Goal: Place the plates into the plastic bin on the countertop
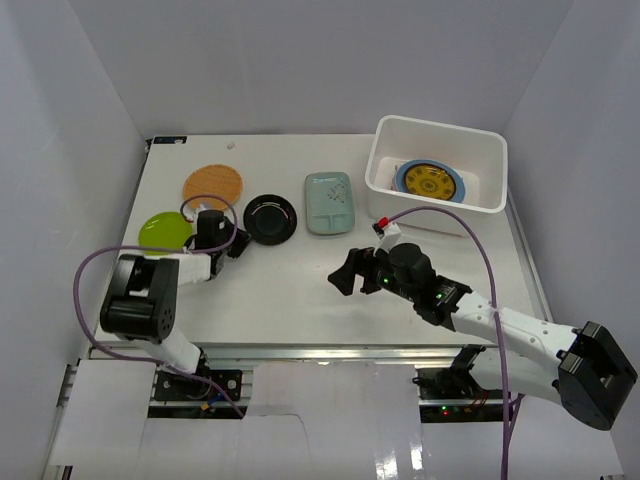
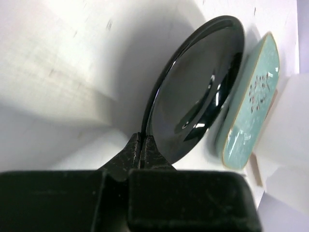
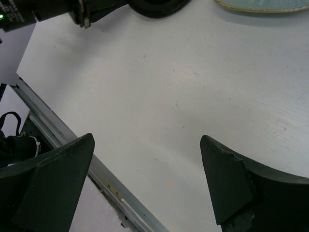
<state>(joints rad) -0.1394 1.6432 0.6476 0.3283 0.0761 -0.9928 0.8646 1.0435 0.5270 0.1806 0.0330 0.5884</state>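
Next, my right gripper grabs the black plate (image 1: 269, 219) by its free rim (image 1: 294, 218) and brings it to the plastic bin, because my left gripper is holding the plate far from that bin.
My left gripper (image 1: 238, 240) (image 2: 141, 137) is shut on the near-left rim of the black plate (image 1: 270, 218) (image 2: 198, 87), which sits left of the pale teal rectangular plate (image 1: 329, 202) (image 2: 253, 101). The orange-brown plate (image 1: 212, 184) and the lime green plate (image 1: 165, 231) lie at the far left of the countertop (image 1: 300, 295). The white plastic bin (image 1: 440, 128) stands at the back right and holds a blue plate with a yellow middle (image 1: 428, 182). My right gripper (image 1: 345, 272) (image 3: 147, 140) is open and empty over bare countertop, near the front.
The metal rail (image 1: 330, 350) (image 3: 72, 150) runs along the front edge, just below my right gripper. In the right wrist view the black plate (image 3: 157, 6), the teal plate (image 3: 263, 5) and the left arm (image 3: 48, 9) show along the top edge. White walls surround the table.
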